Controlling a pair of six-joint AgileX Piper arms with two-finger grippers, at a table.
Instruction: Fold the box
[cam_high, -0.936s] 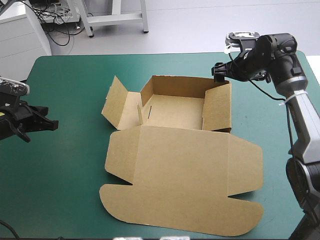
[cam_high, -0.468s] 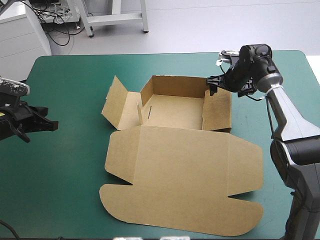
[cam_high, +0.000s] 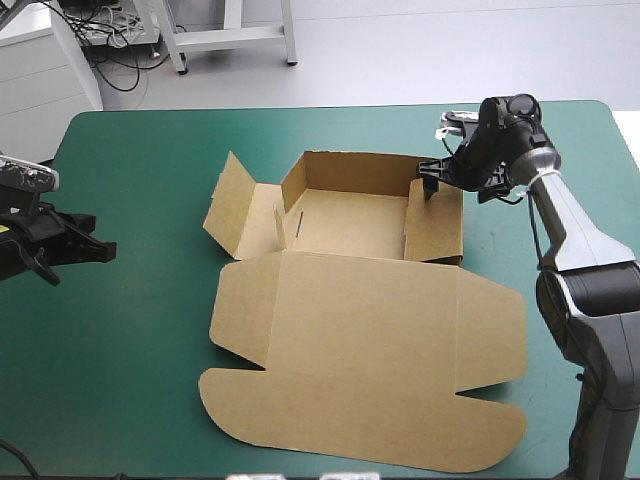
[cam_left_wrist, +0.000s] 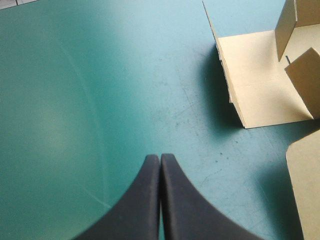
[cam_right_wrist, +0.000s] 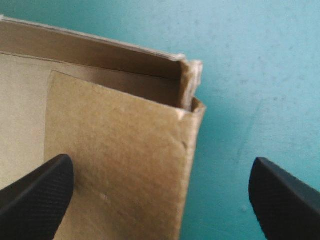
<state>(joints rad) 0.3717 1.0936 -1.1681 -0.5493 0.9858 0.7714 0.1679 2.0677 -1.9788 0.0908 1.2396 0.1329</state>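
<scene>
My fingers are going to lift the tray by its sides, and the big lid (cam_high: 365, 345) should come along, sloping down as one flat sheet, because a long crease (cam_high: 365, 257) joins the lid and the tray.
The brown box (cam_high: 360, 300) lies in the middle of the teal-green table, its far part a tray with the back and right walls raised and its big lid flat toward the near edge. The left flap (cam_high: 232, 205) leans outward. My right gripper (cam_high: 432, 180) hovers open over the tray's far right corner (cam_right_wrist: 187, 107), the right wall standing between its black fingers (cam_right_wrist: 37, 187). My left gripper (cam_high: 95, 250) rests shut near the table's left edge, its fingertips (cam_left_wrist: 160, 159) pointing at the box's left flap (cam_left_wrist: 260, 85), well short of it.
Bare teal-green cover (cam_high: 130, 380) stretches left of the box and along the far edge. To the right of the tray, a narrower strip of cover (cam_high: 510, 240) lies under my right arm.
My right gripper has come down and to the left from beyond the far right corner to just over that corner. The left arm and the box have not moved.
</scene>
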